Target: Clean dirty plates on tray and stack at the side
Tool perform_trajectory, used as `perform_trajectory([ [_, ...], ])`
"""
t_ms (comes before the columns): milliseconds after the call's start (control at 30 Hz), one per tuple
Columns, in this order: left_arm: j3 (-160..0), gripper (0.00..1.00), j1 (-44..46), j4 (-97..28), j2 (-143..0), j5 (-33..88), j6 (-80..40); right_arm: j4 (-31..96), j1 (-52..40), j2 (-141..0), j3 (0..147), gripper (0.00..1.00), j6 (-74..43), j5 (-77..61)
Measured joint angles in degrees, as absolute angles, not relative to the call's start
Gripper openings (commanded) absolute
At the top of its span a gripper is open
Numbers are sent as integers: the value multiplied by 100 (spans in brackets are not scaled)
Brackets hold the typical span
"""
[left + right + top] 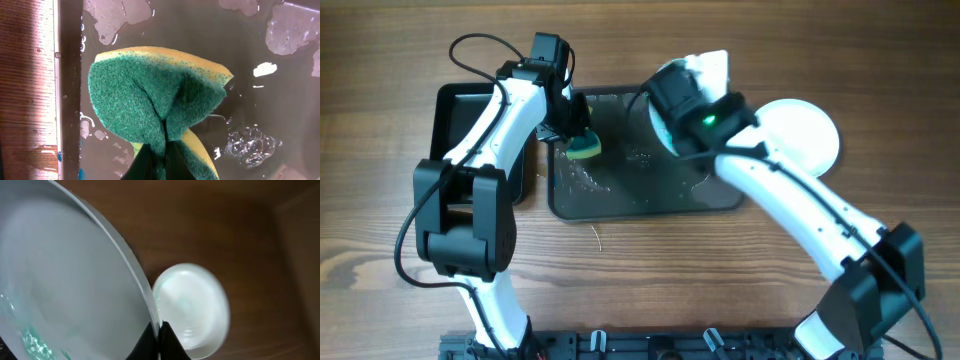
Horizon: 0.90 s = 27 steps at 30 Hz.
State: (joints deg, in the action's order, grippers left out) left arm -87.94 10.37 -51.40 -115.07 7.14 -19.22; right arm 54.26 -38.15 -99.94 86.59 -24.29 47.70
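The plate in my right gripper has a teal smear (37,344) on it, so I should put the plate down flat on the grey tray (625,170) for the sponge before I stack it.
My left gripper (165,161) is shut on a green and yellow sponge (155,95), which folds between the fingers. The sponge (585,146) hangs over the left end of the wet dark grey tray (650,195). My right gripper (160,330) is shut on the rim of a white plate (65,275) and holds it tilted above the tray's right end. A teal smear (32,342) shows on that plate's lower left. From overhead, the held plate (712,68) is mostly hidden by the right wrist. A second white plate (805,132) lies flat on the table right of the tray.
A smaller, deeper black tray (455,110) stands left of the grey tray, partly under the left arm. Water and foam patches (250,145) lie on the grey tray's floor. Bare wooden table (400,230) surrounds both trays.
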Motion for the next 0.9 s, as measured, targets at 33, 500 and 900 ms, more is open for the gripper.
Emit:
perform_trajectory([
  [33, -8794, 4, 1037, -5140, -11507, 711, -1925, 5446, -3983, -9992, 8659, 4, -2423, 5116],
  [500, -8794, 4, 1037, -5140, -11507, 711, -1925, 5507, -5048, -9990, 8659, 4, -2410, 7843],
  [900, -8794, 4, 1037, -5142, -11507, 711, -1925, 5253, -4204, -10001, 8659, 4, -2727, 4322],
])
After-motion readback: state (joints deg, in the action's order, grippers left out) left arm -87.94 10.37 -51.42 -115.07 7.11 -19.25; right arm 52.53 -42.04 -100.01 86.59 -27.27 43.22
